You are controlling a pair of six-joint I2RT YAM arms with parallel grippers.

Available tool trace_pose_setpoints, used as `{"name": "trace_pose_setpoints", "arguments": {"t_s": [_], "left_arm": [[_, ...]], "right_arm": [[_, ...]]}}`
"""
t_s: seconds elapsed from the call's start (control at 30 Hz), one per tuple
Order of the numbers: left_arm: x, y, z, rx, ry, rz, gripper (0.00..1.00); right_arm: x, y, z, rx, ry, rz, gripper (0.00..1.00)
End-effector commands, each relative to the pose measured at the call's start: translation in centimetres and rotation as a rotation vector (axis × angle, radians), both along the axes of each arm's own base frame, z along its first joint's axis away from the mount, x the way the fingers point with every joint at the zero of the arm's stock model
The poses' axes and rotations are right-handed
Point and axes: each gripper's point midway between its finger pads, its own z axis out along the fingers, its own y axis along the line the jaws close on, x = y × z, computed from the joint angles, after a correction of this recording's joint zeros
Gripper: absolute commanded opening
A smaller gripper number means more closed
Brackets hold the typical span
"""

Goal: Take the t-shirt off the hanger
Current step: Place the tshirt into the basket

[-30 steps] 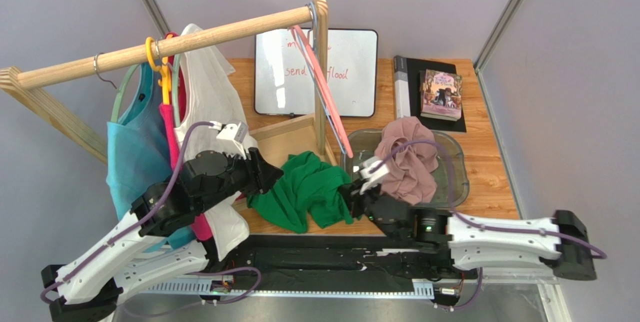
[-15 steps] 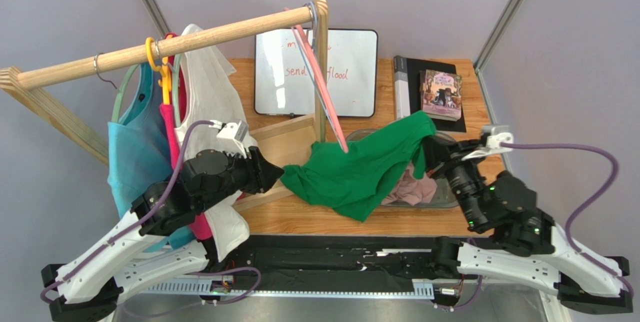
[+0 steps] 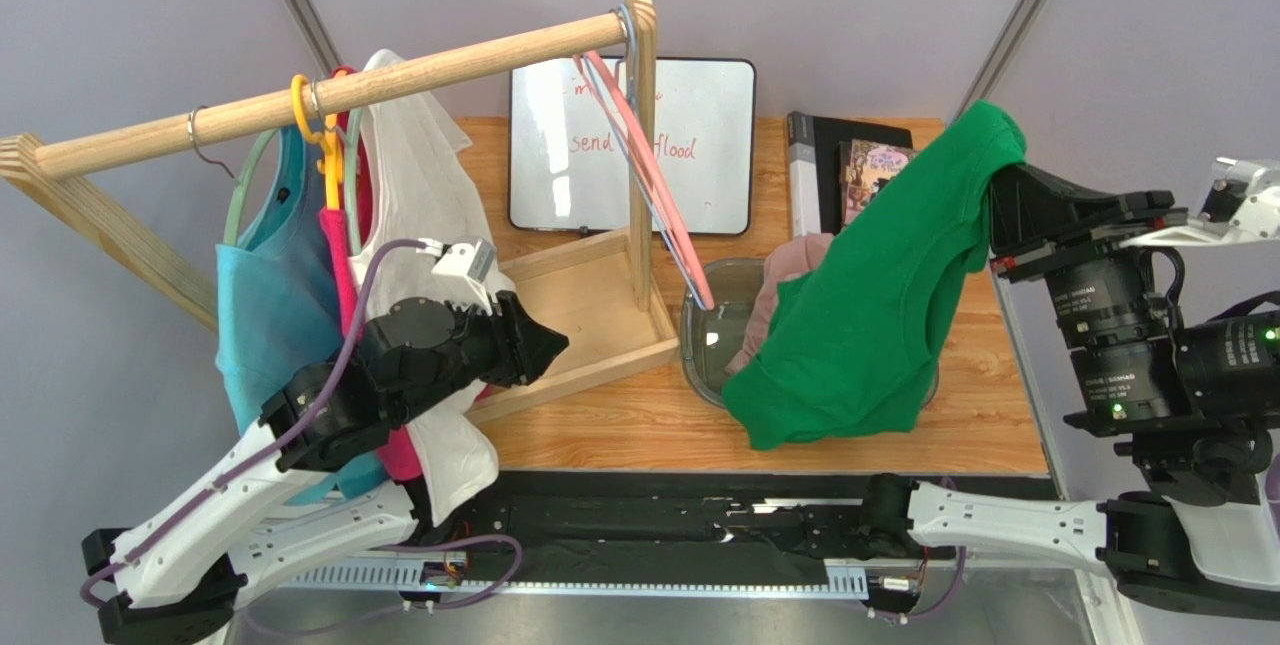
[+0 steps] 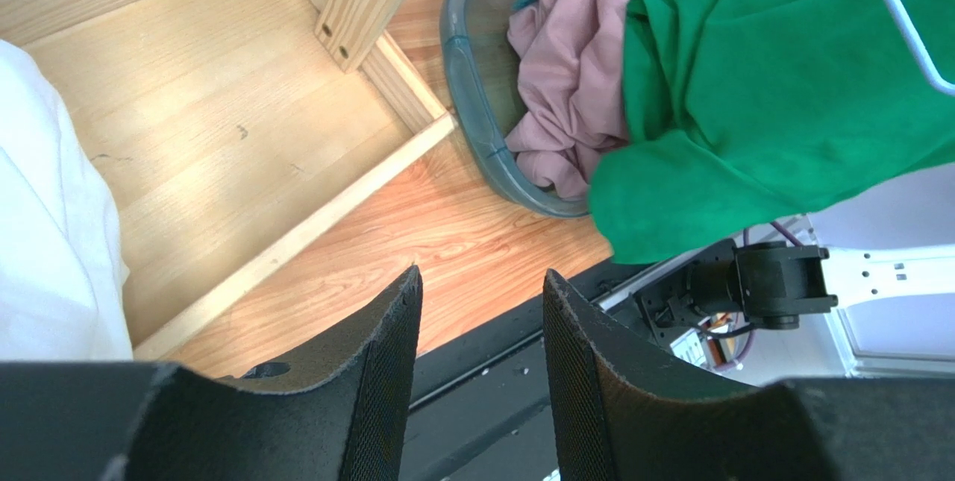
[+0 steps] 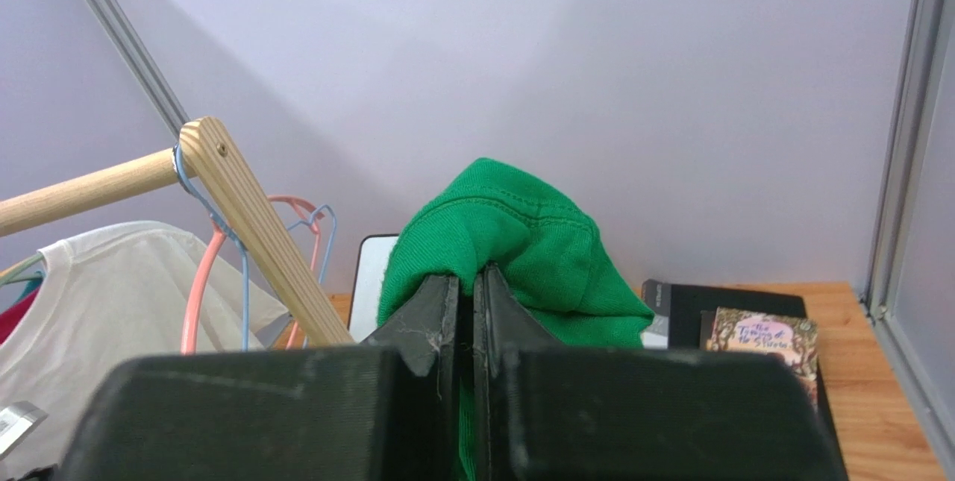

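My right gripper has the green t-shirt hanging over the grey bin, clear of the pink hanger, and should now lower it until it bunches up inside.
The green t-shirt hangs free in the air at the right, draped down over the grey bin. My right gripper is shut on its top fold, seen close up in the right wrist view as green cloth pinched between the right gripper's jaws. The pink hanger dangles bare from the right end of the wooden rod, apart from the shirt. My left gripper is open and holds nothing, low over the rack's wooden base; the left gripper faces right.
A white top, a teal one and a red one hang on hangers at the rod's left. A pink cloth fills the bin. A whiteboard, a black pad and a book lie at the back.
My right gripper has carried the green t-shirt from the table beside the rack up and to the right, above the bin. The pink hanger swung slightly. The left arm has stayed put.
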Motion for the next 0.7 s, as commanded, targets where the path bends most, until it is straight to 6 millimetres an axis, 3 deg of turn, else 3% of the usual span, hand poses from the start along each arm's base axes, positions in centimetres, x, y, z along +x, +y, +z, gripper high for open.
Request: {"name": "trace_pose_setpoints", "arguments": {"t_s": [0.0,0.13,0.27,0.47,0.67], "left_arm": [[0.1,-0.1,2.0,-0.051,-0.031,0.000,0.50],[0.0,0.0,2.2,-0.056,-0.034,0.000,0.50],[-0.2,-0.1,2.2,-0.059,-0.030,-0.009,0.49],[-0.4,0.2,2.5,-0.062,-0.034,-0.010,0.49],[-0.6,0.7,2.6,-0.067,-0.038,-0.001,0.49]], "right_arm": [[0.8,1.8,2.4,-0.123,-0.063,-0.025,0.00],[2.0,4.7,2.1,-0.204,-0.060,-0.042,0.00],[3.5,5.5,2.2,-0.219,-0.066,-0.087,0.00],[6.2,5.6,3.0,-0.198,-0.065,-0.115,0.00],[9.2,4.7,1.2,-0.173,0.011,-0.126,0.00]]}}
